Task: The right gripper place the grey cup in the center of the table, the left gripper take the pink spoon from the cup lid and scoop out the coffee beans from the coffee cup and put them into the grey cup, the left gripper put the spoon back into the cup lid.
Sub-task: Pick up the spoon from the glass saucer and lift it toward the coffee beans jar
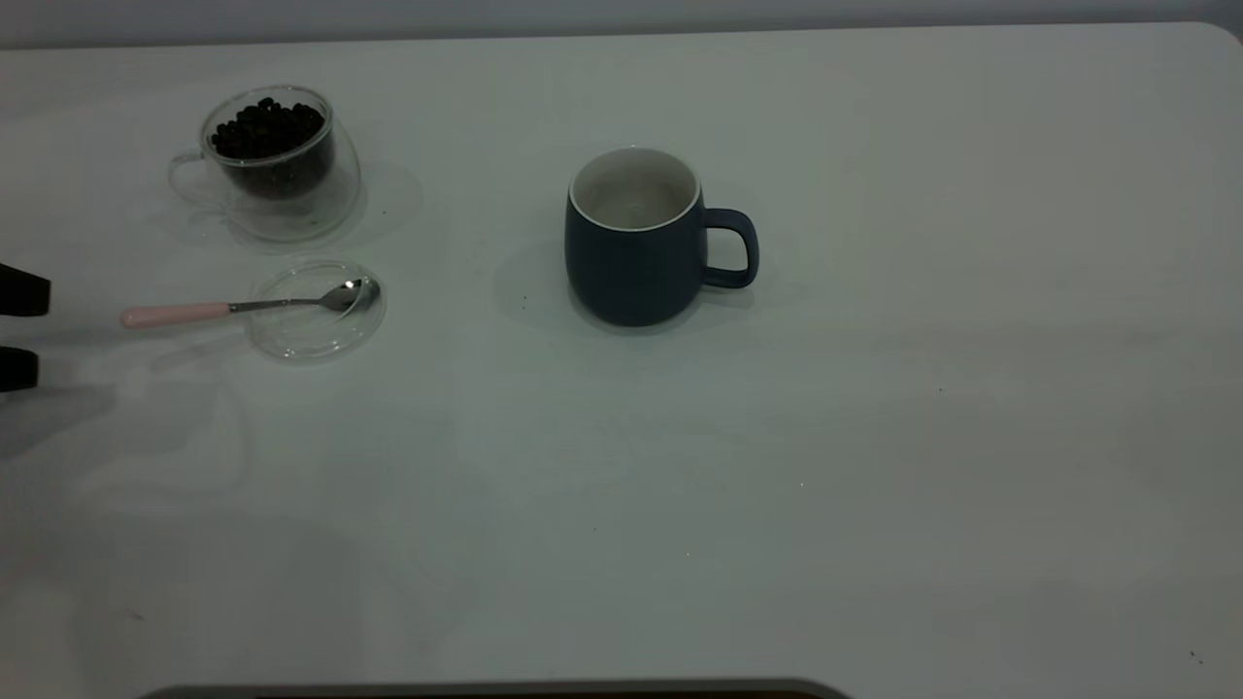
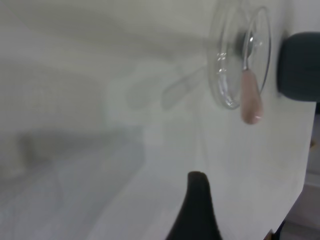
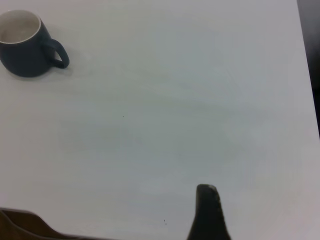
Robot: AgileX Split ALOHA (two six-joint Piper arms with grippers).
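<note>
The pink spoon's bowl (image 1: 347,295) is small next to the piled coffee beans (image 1: 268,129), so I expect the spoon to carry only a small heap when I scoop.
The dark blue cup (image 1: 636,238) stands upright and empty near the middle of the table (image 1: 874,437), its handle to the right. It also shows in the right wrist view (image 3: 22,45) and the left wrist view (image 2: 300,65). The coffee cup (image 1: 277,194) at the far left holds coffee beans (image 1: 264,126). In front of it the pink spoon (image 1: 175,316) lies with its bowl in the cup lid (image 1: 316,340) and its handle pointing left. My left gripper (image 1: 19,330) is open and empty at the left edge, just left of the handle. My right gripper (image 3: 207,212) is off to the right, far from the cup.
The left wrist view shows the spoon (image 2: 250,95) on the lid (image 2: 227,75) and the table's edge beyond. A dark edge (image 1: 486,691) runs along the table's front.
</note>
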